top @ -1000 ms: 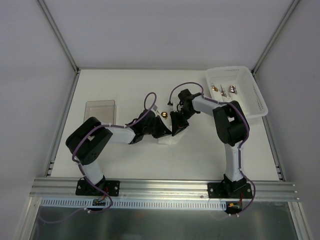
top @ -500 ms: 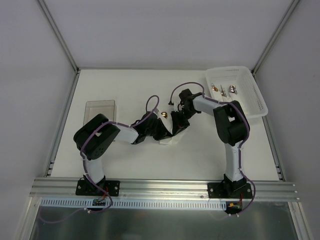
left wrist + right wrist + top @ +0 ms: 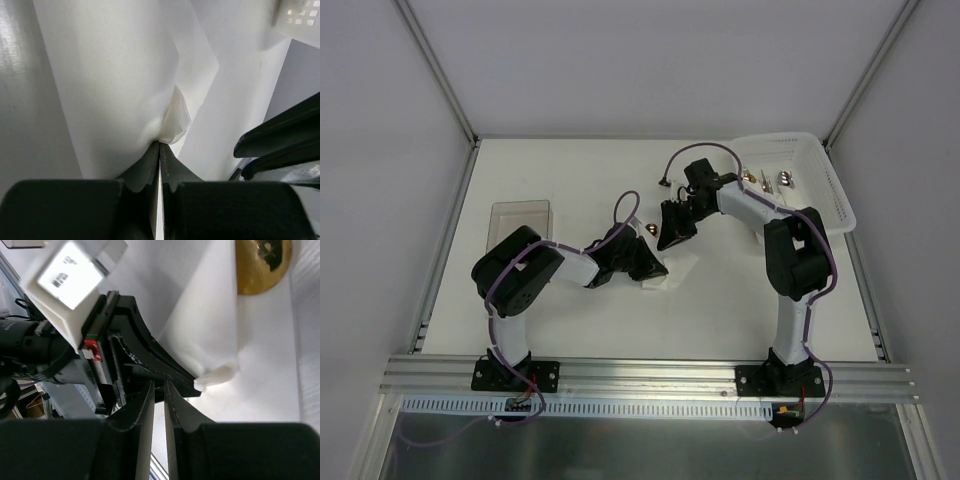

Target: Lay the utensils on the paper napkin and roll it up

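Note:
My left gripper is holding only a crumpled bit of the napkin [image 3: 176,120]. My right gripper should keep the napkin's fold [image 3: 162,72] steady while my left gripper opens and grips it again.
The white paper napkin [image 3: 663,278] lies mid-table, bunched up into a fold. My left gripper [image 3: 647,262] is shut on that fold; the left wrist view shows the jaws [image 3: 160,144] pinching the crumpled napkin [image 3: 115,75]. My right gripper [image 3: 670,232] is just behind it, jaws [image 3: 159,382] closed to a thin gap with nothing between them, a little apart from the napkin [image 3: 200,335]. A copper-gold utensil head [image 3: 647,229] sticks out at the napkin's far edge and shows in the right wrist view [image 3: 262,262]. Its handle is hidden.
A white basket [image 3: 820,215] at the back right holds three more utensils [image 3: 767,180]. A clear plastic box [image 3: 520,218] stands on the left. The left gripper's black body [image 3: 135,360] is close in front of my right fingers.
My right gripper has pulled back from the napkin towards the far side. My left gripper stays shut on the napkin fold, its elbow shifted slightly.

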You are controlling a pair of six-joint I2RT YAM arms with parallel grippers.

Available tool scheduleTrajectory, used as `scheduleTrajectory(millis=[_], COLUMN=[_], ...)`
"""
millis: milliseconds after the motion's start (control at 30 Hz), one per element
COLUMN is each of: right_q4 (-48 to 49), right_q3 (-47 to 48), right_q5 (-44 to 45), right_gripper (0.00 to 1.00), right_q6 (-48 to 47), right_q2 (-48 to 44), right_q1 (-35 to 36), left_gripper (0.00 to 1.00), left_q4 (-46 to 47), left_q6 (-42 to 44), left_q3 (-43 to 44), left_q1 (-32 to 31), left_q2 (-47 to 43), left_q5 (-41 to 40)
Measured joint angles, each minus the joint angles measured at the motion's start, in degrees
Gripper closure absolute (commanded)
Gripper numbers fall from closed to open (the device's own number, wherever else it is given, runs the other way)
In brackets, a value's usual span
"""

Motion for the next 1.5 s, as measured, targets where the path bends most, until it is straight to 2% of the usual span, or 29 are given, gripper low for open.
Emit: scheduleTrajectory(millis=[800,1000,1133,1500], right_q4=[4.3,4.5,4.0,3.0], right_q3=[0.3,-0.1,0.1,0.9], right_q5=[3.0,4.7,5.5,7.0], right_gripper=[0.86,0.89,0.90,0.91], right_q6=[2.7,2.3,2.3,2.6], right_q2=[8.4,8.4,8.4,8.4], right_q1=[1.3,1.7,2.1,2.6], left_gripper=[0.96,0.84,0.79,0.76], left_q4=[0.3,0.1,-3.5,-16.9], left_q6=[0.5,1.7,3.8,10.3], left_q3=[0.3,0.3,0.0,-0.1], left_q1=[0.0,-0.1,-0.1,-0.1], left_q2=[0.6,0.0,-2.7,-13.7], left_q5=[1.2,1.2,0.7,-3.5])
